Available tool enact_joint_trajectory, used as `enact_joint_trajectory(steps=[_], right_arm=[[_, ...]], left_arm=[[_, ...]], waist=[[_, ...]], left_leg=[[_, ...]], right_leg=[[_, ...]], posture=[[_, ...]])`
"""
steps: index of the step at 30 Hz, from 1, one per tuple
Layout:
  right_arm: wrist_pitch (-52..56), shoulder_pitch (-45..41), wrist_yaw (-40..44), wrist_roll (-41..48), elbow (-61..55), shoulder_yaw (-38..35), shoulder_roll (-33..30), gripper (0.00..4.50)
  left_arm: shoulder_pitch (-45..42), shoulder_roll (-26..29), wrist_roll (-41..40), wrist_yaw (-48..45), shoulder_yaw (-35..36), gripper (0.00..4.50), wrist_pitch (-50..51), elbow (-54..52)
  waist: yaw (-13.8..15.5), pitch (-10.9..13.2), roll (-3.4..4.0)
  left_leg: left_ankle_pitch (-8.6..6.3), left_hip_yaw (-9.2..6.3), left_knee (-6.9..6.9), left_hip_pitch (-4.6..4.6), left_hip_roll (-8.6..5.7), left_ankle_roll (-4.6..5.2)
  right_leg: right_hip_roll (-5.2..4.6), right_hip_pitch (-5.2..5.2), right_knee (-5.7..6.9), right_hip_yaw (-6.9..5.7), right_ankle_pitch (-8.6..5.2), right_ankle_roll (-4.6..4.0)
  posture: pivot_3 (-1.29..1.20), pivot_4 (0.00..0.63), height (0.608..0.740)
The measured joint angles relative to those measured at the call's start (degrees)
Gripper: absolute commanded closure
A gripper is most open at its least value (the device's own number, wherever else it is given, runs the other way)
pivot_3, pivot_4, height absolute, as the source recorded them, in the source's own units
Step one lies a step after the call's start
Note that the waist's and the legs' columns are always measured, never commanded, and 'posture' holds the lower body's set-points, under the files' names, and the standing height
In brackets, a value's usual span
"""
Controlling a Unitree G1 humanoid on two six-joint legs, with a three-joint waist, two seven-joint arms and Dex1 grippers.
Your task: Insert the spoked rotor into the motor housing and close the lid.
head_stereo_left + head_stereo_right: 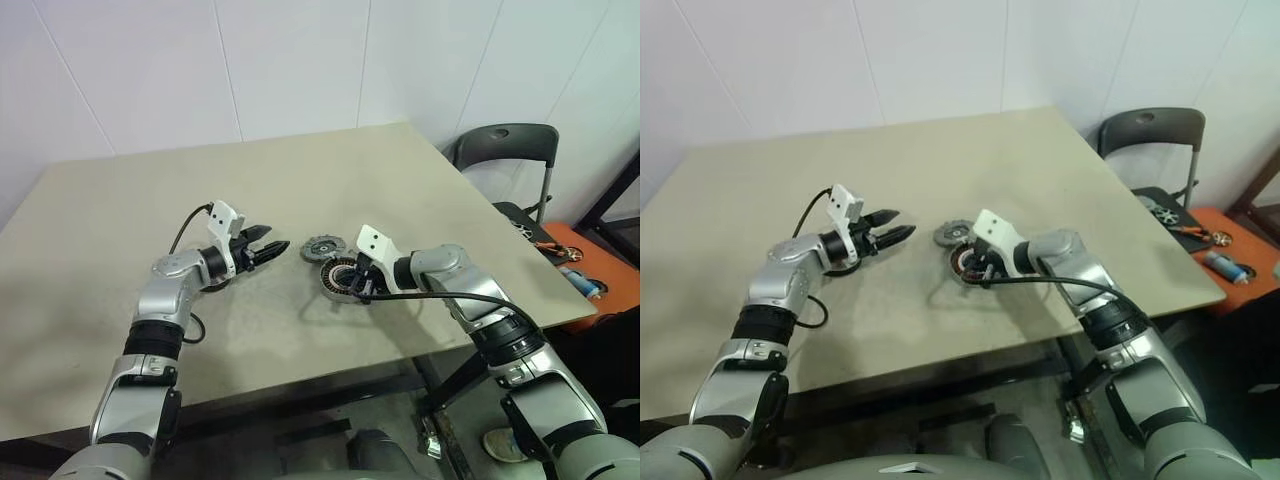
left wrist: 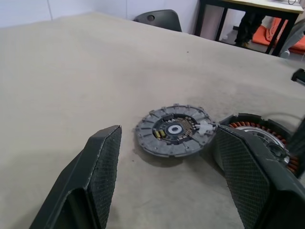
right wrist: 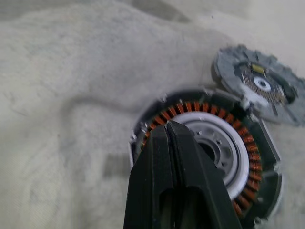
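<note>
The motor housing's silver centre (image 2: 267,138) is open inside the copper windings. I should expect to find a stem hidden under the spoked rotor when I lift it.
The motor housing (image 3: 238,157), a round cup with copper windings and a silver centre, lies on the tan table (image 1: 200,180) right of middle. The lid (image 2: 174,130), a notched grey disc, lies flat just beyond it, touching its rim. My right gripper (image 3: 169,125) is shut, its tips pointing down over the housing's near rim (image 1: 340,278), with nothing visible between the fingers. My left gripper (image 1: 262,248) hovers open to the left of the lid (image 1: 322,248), pointing at it, empty. The spoked rotor is on the table at the left, mostly hidden under my left gripper.
A dark chair (image 1: 505,150) stands past the table's right corner. An orange surface with tools (image 1: 580,270) lies lower right. The table's front edge (image 1: 300,385) runs close below both arms.
</note>
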Motion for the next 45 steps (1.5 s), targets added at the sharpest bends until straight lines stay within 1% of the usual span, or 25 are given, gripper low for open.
enact_joint_trajectory(steps=[6, 12, 19, 27, 41, 45], right_arm=[[-2.34, -0.01, -0.01, -1.59, 2.13, 0.0, -0.26, 4.46], [-5.55, -0.07, -0.43, -3.39, 4.31, -0.01, 0.03, 4.46], [-6.78, -0.68, -0.79, -4.31, 6.03, -0.05, 1.78, 4.46], [-8.43, -0.7, -2.36, -6.25, 6.61, -0.04, 3.58, 4.46], [-10.17, -0.13, -1.76, -7.71, 6.58, -0.93, 0.3, 4.46], [-10.15, -0.06, -1.98, -7.92, 6.52, -1.06, 0.36, 4.46]], left_arm=[[0.0, -0.03, 0.0, 0.21, -0.19, 1.15, 0.02, -0.23], [0.54, -0.02, -0.03, -0.18, -0.68, 1.15, 1.08, -3.55], [1.37, 0.09, -0.12, -0.34, -0.68, 1.15, 2.65, -6.36], [2.1, 0.11, -0.12, -0.12, -0.68, 1.15, 2.95, -6.61], [2.64, -0.05, -0.09, 0.08, -0.76, 1.15, 3.0, -6.59], [2.62, -0.1, -0.08, 0.07, -0.88, 1.15, 2.9, -6.47]], waist=[[-0.01, 0.0, 0.0], [-0.03, -0.01, -0.01], [-0.05, -0.01, -0.01], [-0.03, -0.01, -0.01], [0.0, -0.01, -0.01], [-0.01, -0.01, -0.01]], left_leg=[[0.0, 0.0, -0.01, -0.01, 0.0, 0.0], [0.0, 0.0, 0.0, 0.01, 0.0, 0.0], [0.0, 0.0, 0.01, 0.09, 0.0, 0.0], [0.0, 0.0, 0.01, 0.08, 0.0, 0.0], [0.0, 0.0, 0.01, 0.07, 0.0, 0.0], [0.0, 0.0, 0.01, 0.08, 0.0, 0.0]], right_leg=[[0.0, 0.0, -0.01, 0.0, 0.0, -0.01], [0.0, 0.02, 0.0, 0.0, 0.0, -0.01], [0.0, 0.08, 0.04, 0.01, 0.0, 0.0], [0.0, 0.07, 0.03, 0.01, 0.01, -0.01], [0.0, 0.08, 0.01, 0.01, 0.0, -0.01], [0.0, 0.08, 0.02, 0.01, 0.0, -0.01]], posture=[[0.0, 0.0, 0.74], [0.0, 0.0, 0.74], [0.0, 0.0, 0.74], [0.0, 0.0, 0.74], [0.0, 0.0, 0.74], [0.0, 0.0, 0.74]])
